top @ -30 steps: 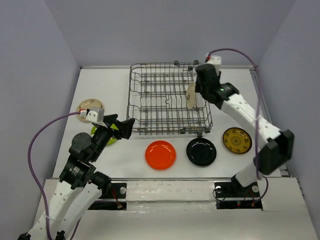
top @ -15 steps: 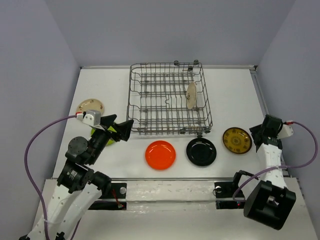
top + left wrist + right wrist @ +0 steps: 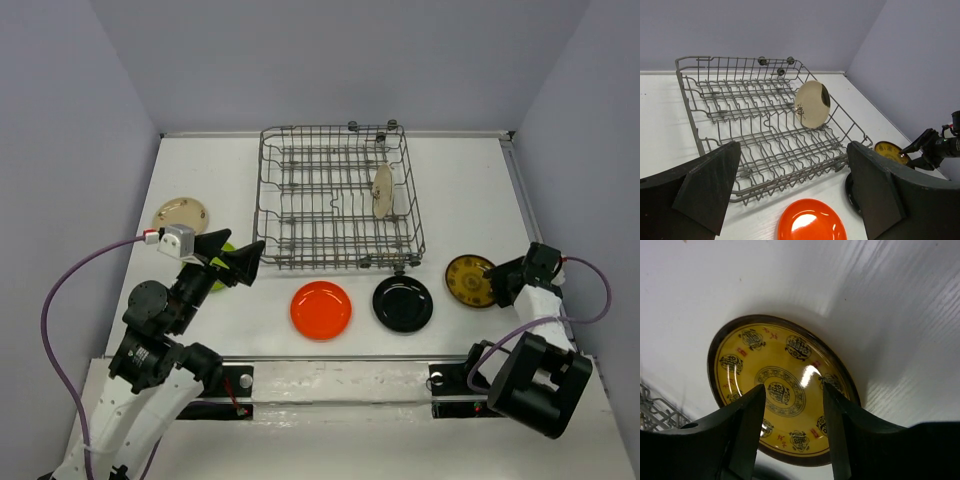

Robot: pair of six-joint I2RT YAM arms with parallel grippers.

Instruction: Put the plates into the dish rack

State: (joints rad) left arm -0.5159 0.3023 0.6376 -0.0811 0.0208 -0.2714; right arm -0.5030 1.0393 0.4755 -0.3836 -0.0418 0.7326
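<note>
Next, my right gripper moves one finger outside the plate's rim (image 3: 851, 384) and pinches the plate's rim before lifting, because both of its fingers are over the brown plate's flat side (image 3: 790, 395).
The grey wire dish rack (image 3: 335, 200) stands at the table's middle back, with one cream plate (image 3: 382, 190) upright among its right-hand tines. In front lie the orange-red plate (image 3: 321, 309), the black plate (image 3: 403, 303) and the yellow plate with dark pattern (image 3: 472, 280) and brown rim. A second cream plate (image 3: 181, 214) lies at the left. The lime green plate (image 3: 224, 268) is mostly hidden under my left gripper (image 3: 240, 262), which is open and empty. My right gripper (image 3: 497, 283) is open, low at the yellow plate's right edge; in the right wrist view its fingers (image 3: 747, 425) are both over that plate (image 3: 782, 360).
The left wrist view shows the rack (image 3: 765, 120), its cream plate (image 3: 812, 104), the orange-red plate (image 3: 812, 222) and the yellow plate (image 3: 892, 150). Grey walls close in the table on three sides. The right table edge runs just beside the right gripper.
My right arm has left the cream plate standing in the rack and swung down to the yellow plate at the right. My left gripper has shifted slightly.
</note>
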